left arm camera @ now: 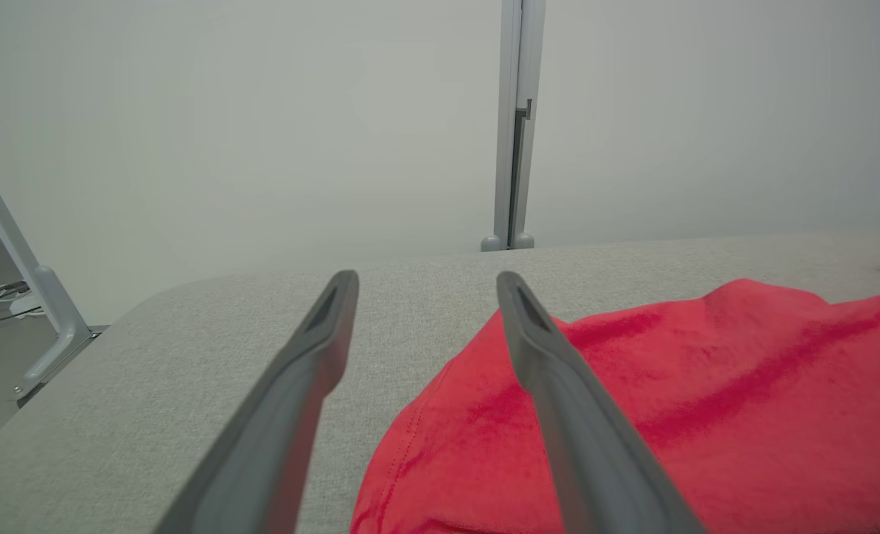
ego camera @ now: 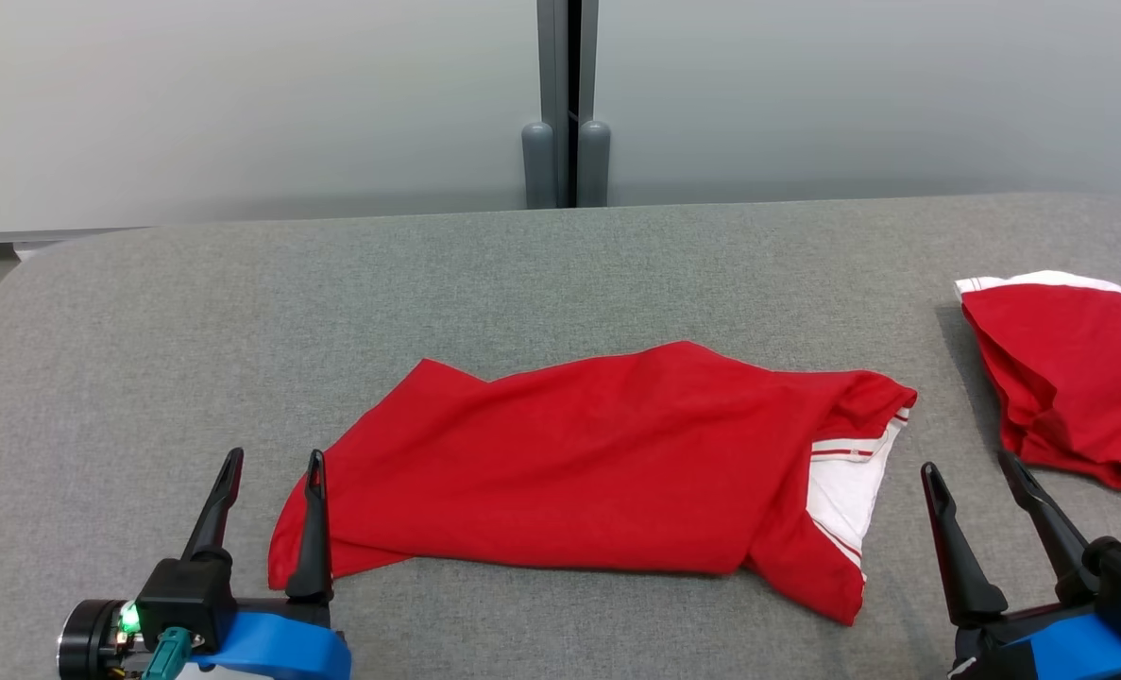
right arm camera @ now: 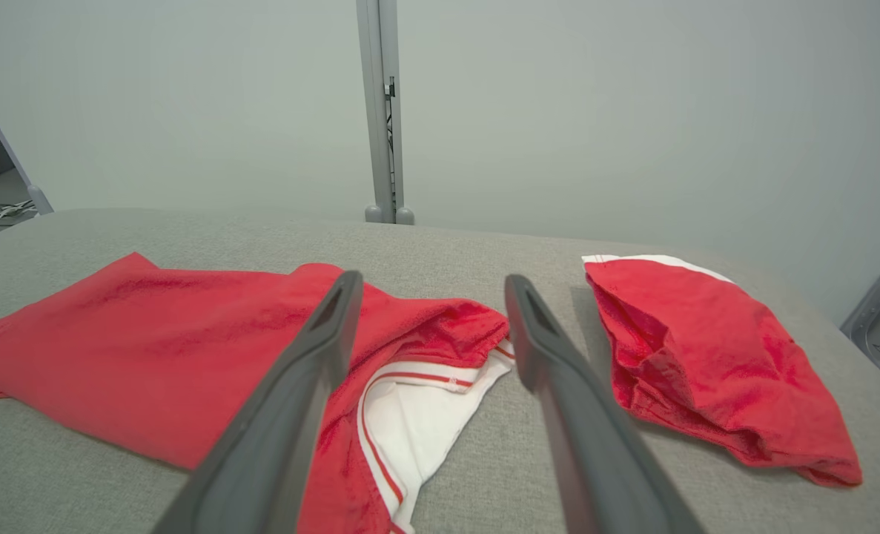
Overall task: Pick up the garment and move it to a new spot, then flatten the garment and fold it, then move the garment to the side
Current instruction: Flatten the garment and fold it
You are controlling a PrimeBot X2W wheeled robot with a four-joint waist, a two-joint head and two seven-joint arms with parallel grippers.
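I expect the garment (ego camera: 590, 465) to fall open and show hidden white sleeves when I lift it, because the white, red-striped panel (ego camera: 847, 489) sticks out from under the red cloth.
A red garment (ego camera: 579, 453) with a white, red-striped panel at its right end lies loosely spread on the grey padded table (ego camera: 522, 274). It also fills the lower right of the left wrist view (left arm camera: 669, 415) and the left of the right wrist view (right arm camera: 173, 334). My left gripper (ego camera: 273, 465) stands open at the garment's near-left corner, its inner finger just over the cloth edge, nothing between the fingers. At the lower right my right gripper (ego camera: 971, 467) is open too, beside the garment's white end and clear of it.
A second red garment (ego camera: 1070, 378) with a white edge lies folded at the table's far right, also in the right wrist view (right arm camera: 706, 356). A grey post (ego camera: 567, 104) stands behind the table against a pale wall. The table's rounded left corner (left arm camera: 76, 386) drops to the floor.
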